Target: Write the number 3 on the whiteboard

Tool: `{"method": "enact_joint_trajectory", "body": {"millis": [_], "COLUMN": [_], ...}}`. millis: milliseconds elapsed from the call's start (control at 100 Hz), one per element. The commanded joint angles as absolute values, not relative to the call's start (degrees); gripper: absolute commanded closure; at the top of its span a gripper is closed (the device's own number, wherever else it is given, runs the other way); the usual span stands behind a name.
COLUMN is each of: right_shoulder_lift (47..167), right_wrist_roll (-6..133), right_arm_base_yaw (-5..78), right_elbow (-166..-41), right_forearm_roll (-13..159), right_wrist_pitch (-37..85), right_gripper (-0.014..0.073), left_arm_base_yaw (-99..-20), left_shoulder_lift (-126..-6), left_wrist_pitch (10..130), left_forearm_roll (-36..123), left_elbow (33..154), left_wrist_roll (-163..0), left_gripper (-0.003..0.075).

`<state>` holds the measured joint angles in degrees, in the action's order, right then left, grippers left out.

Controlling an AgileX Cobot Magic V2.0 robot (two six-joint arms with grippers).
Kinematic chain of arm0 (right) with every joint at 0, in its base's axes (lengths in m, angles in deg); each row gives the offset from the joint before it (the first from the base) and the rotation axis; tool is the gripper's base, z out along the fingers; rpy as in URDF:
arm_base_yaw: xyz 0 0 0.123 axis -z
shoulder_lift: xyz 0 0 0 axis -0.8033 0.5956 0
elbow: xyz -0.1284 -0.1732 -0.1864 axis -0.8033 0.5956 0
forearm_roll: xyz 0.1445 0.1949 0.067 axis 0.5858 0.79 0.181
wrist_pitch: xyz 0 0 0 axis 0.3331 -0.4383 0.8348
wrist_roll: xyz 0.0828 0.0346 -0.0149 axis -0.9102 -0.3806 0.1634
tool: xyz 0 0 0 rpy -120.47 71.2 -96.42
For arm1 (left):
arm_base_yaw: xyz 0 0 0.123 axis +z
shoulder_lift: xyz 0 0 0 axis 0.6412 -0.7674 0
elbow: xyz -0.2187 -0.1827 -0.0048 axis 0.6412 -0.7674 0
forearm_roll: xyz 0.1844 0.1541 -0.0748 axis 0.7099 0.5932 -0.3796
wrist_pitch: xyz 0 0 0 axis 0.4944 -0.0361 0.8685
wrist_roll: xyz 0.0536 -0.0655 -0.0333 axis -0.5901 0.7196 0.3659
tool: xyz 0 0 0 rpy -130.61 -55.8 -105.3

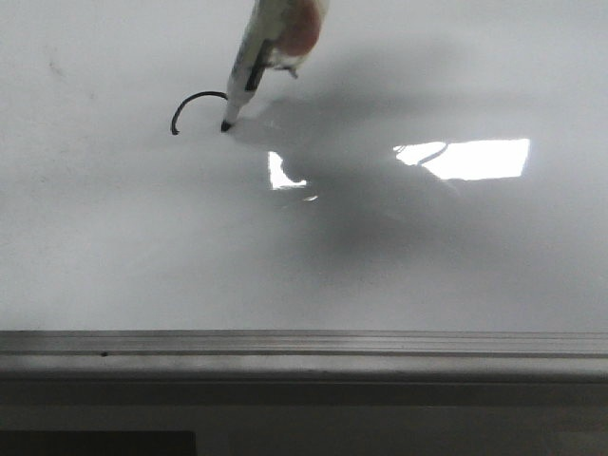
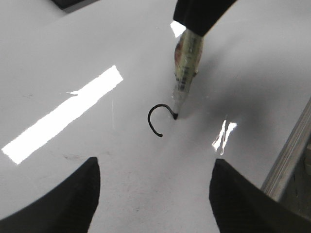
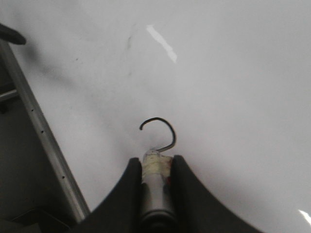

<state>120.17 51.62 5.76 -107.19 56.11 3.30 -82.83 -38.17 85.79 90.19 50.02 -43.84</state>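
Note:
The robot's right gripper should stroke inward and then turn back out for the lower curve (image 1: 237, 196), because only the 3's upper arc (image 1: 195, 96) shows above the marker's tip.
The whiteboard (image 1: 114, 237) fills the front view. On it is only a thin dark hooked arc (image 1: 195, 100); no whole number 3 shows. My right gripper (image 3: 155, 162) is shut on a pale marker (image 3: 156, 167). The marker (image 1: 255, 57) leans down with its black tip touching the board at the arc's right end. The left wrist view shows the arc (image 2: 153, 119), the marker (image 2: 186, 63) and the right gripper (image 2: 199, 14) above it. The arc also shows in the right wrist view (image 3: 163, 126). My left gripper (image 2: 155, 194) is open and empty, off to the left outside the front view, away from the arc.
A grey metal rail (image 1: 304, 347) runs along the board's near edge and also shows in the left wrist view (image 2: 291, 155) and the right wrist view (image 3: 43, 141). A bright rectangular light reflection (image 1: 470, 159) lies right of the marker. Faint smudges mark the board.

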Motion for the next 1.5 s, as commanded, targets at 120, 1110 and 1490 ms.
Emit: {"method": "enact_joint_trajectory", "body": {"millis": [120,1110,1490], "right_shoulder_lift": [118.8,119.5,119.5], "right_wrist_roll": [50.9,50.0,50.0], "right_arm_base_yaw": [5.5,-4.4,-4.7], "right_elbow": [-108.0,-106.1,-106.1], "right_forearm_roll": [52.2,60.5,60.6], "right_wrist_pitch": [1.6,12.8,9.8], "right_gripper": [0.0658,0.0658,0.0658], "left_arm_base_yaw": [-82.6,-84.8,-84.9], "left_shoulder_lift": [-38.2,-61.0,-64.4], "left_wrist_pitch": [89.5,110.9,114.2], "left_forearm_roll": [89.4,89.4,87.9], "left_elbow": [51.7,51.7,51.7], "left_wrist_roll": [-43.3,-43.3,-43.3], "left_gripper": [0.0282,0.0282,0.0740]}}
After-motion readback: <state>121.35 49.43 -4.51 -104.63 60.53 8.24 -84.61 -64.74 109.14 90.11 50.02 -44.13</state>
